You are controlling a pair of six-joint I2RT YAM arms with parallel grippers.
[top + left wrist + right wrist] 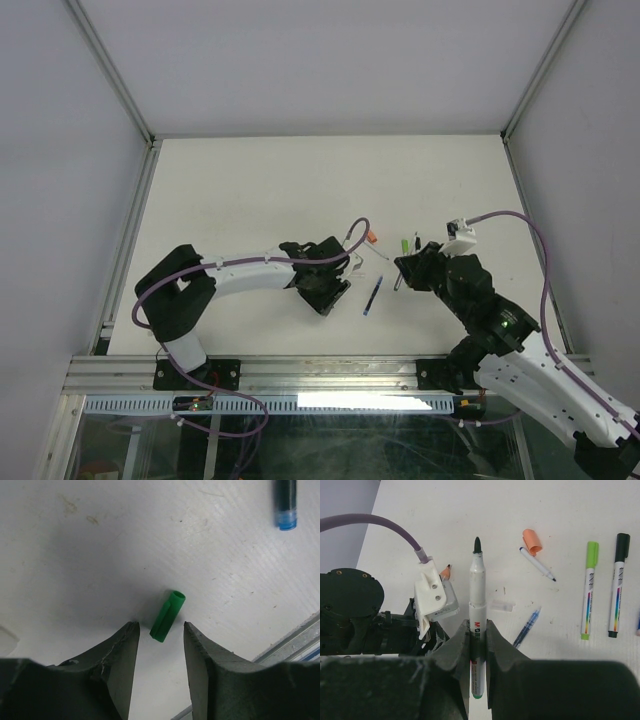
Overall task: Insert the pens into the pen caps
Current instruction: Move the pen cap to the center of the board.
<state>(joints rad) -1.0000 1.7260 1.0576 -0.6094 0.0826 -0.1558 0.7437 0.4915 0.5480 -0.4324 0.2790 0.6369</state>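
Note:
The dark green pen cap (pixel 171 608) sits at a slant between the fingers of the robot's left gripper, so next the gripper backs away, turns to line up with the cap and closes on its sides (pixel 166 620).
In the left wrist view a dark green pen cap (pixel 167 616) lies loose on the white table, its lower end just between the tips of my open left gripper (pixel 160 625); neither finger touches it. My right gripper (pixel 477 625) is shut on a white marker pen (pixel 477 587) with a green rear end, its bare dark tip pointing toward the table's back. Seen from above, the left gripper (pixel 335 290) and right gripper (pixel 400 272) face each other near the table's front middle.
On the table lie an orange cap (pixel 532 541), a thin white pen (pixel 537 564), a thin blue pen (pixel 526 627), a clear cap (pixel 501 605), a light green capped marker (pixel 590 590) and a black capped marker (pixel 619 585). The table's front rail (pixel 300 637) is close.

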